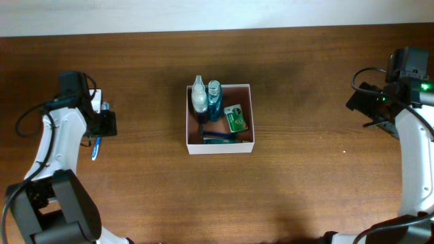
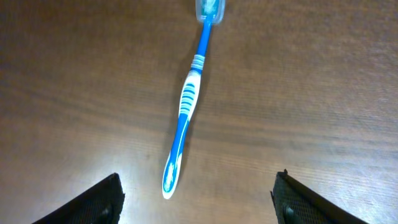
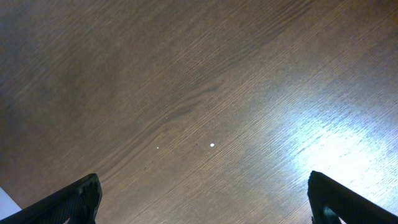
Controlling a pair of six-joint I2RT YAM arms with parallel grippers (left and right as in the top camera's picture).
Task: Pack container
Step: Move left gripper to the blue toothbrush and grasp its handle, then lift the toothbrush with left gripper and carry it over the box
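The toothbrush handle (image 2: 177, 146) points lengthwise into my open fingers. My left gripper should keep going down toward the striped middle (image 2: 188, 96) until my fingers can close across it.
The container (image 1: 220, 148), a white-walled square box, sits mid-table and holds a clear bottle (image 1: 199, 100), a teal bottle (image 1: 214, 95), a green packet (image 1: 237, 118) and a dark blue item (image 1: 218, 137). At the far left a blue and white toothbrush (image 2: 186, 106) lies flat on the wood, its head under a clear cap (image 2: 209, 9). My left gripper (image 2: 198, 199) hovers open just behind the handle's end, touching nothing. In the overhead view the left gripper (image 1: 102, 123) covers most of the toothbrush (image 1: 95, 148). My right gripper (image 3: 205, 199) is open over bare wood at the far right (image 1: 369, 102).
The brown wooden table (image 1: 305, 190) ends at a pale strip along its far edge (image 1: 217, 13). Both arm bases stand at the near corners, left (image 1: 61, 210) and right (image 1: 413, 217).
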